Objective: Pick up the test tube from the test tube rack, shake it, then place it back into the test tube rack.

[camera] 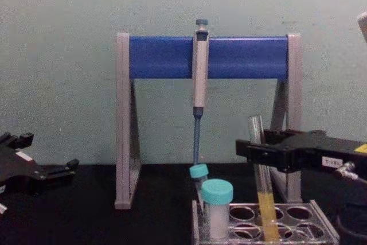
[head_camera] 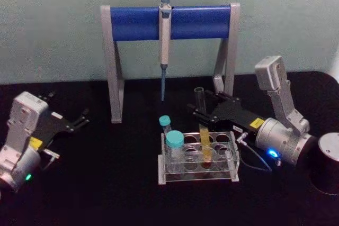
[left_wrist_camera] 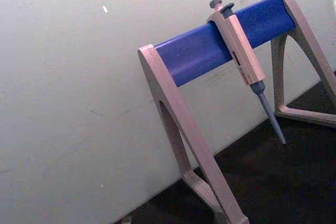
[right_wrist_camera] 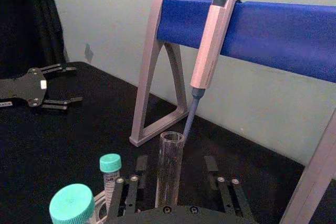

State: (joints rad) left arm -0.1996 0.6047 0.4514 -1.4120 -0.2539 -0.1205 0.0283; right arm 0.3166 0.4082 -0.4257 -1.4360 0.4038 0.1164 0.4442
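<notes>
The test tube (camera: 262, 179) is tilted and loose in a wider hole (camera: 272, 213), so it will straighten up and slide easily out of the rack when I lift.
The test tube (head_camera: 204, 140) stands slightly tilted in a hole of the clear test tube rack (head_camera: 225, 176), with yellow liquid in its lower part (camera: 267, 217). My right gripper (head_camera: 200, 110) reaches in from the right at the height of the tube's clear upper part. In the right wrist view its fingers (right_wrist_camera: 139, 164) stand on either side of the test tube (right_wrist_camera: 170, 166) with a gap on each side, so it is open. My left gripper (head_camera: 79, 119) is held open above the black table at the far left, away from the rack.
A wide teal-capped tube (head_camera: 175, 144) and a thin teal-capped tube (head_camera: 166, 124) stand at the rack's left end. Behind it rises the grey-and-blue pipette stand (head_camera: 137, 23) with a pipette (head_camera: 164, 35) hanging. A dark cylinder (head_camera: 326, 170) sits at the right edge.
</notes>
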